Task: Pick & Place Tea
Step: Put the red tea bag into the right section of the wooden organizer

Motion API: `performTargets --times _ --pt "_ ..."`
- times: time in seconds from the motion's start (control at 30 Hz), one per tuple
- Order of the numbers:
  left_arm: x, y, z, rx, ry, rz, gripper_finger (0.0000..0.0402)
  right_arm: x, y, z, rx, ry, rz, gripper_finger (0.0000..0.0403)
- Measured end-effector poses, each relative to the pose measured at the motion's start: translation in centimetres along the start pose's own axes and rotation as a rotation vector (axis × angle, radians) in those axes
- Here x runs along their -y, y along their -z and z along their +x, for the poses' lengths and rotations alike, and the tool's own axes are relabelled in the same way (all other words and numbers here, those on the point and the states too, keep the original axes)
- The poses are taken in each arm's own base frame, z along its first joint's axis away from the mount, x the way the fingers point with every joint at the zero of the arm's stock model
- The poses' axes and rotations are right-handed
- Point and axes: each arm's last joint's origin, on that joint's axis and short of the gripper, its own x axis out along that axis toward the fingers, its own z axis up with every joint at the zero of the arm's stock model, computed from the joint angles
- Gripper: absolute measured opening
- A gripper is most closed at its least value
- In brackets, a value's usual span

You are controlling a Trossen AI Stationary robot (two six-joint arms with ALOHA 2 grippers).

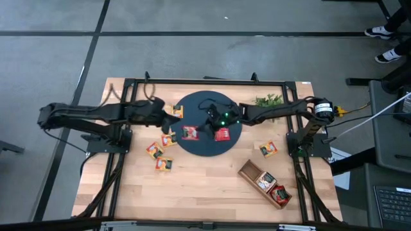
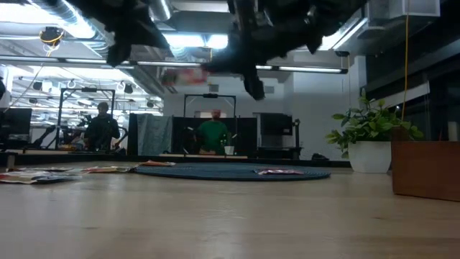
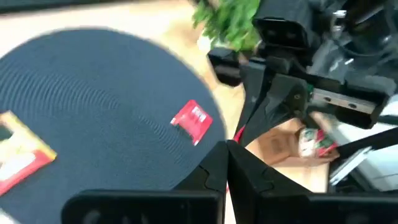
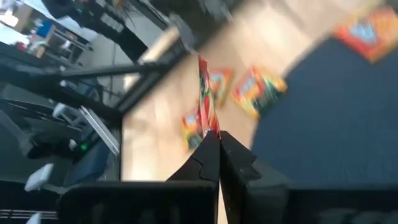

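Note:
The packet in the robot's right gripper has its printed front facing up and its free edge toward the left gripper, so next the left gripper can grip that edge, turn the packet with its front still up and give it back.
The tea is small square packets. My right gripper reaches in from the right above the dark round mat and is shut on a red packet, which shows blurred in the air in the low view. My left gripper is shut above the mat's left edge, and I make out nothing between its fingers. An orange packet and a red one lie flat on the mat. Three more lie on the wood to its left, and one to its right. My right gripper pinches the red packet between its two fingers by the end nearest the fingertips. The fingers slant down from the table's right side. The packet sticks out past the fingertips, edge-on to the wrist camera, and is lifted clear of the mat.
A long wooden tray with packets in its compartments lies slantwise at the near right. A small green plant in a white pot stands at the far right. Bare wood stretches along the near edge. People are in the room behind.

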Motion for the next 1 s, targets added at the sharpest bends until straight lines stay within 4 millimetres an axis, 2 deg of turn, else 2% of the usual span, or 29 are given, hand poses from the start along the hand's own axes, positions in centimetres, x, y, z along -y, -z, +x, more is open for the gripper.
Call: performTargets --times 0.17,0.33,0.53,0.77,1.0 --pt "-0.6 -0.2 -2.1 0.039 0.098 0.046 0.0002 -1.2 -3.2 -0.6 0.094 -0.031 -0.016 0.0001" --pt "-0.5 -1.0 -2.8 0.081 0.173 0.017 0.0018 -1.8 -5.3 -1.2 0.152 -0.047 0.001 0.0001" --pt "-1.3 -1.7 -2.6 0.062 0.181 -0.024 0.0078 -2.3 -5.7 -1.3 0.164 -0.062 -0.001 0.0000" --pt "-2.6 -2.1 -2.5 0.059 0.108 0.002 0.0155 -2.5 -5.6 -1.2 0.186 -0.041 0.025 0.0000" --pt "-3.1 -2.1 -2.6 -0.011 0.150 0.067 0.0183 -2.5 -5.6 -1.2 0.195 -0.048 0.034 0.0000"
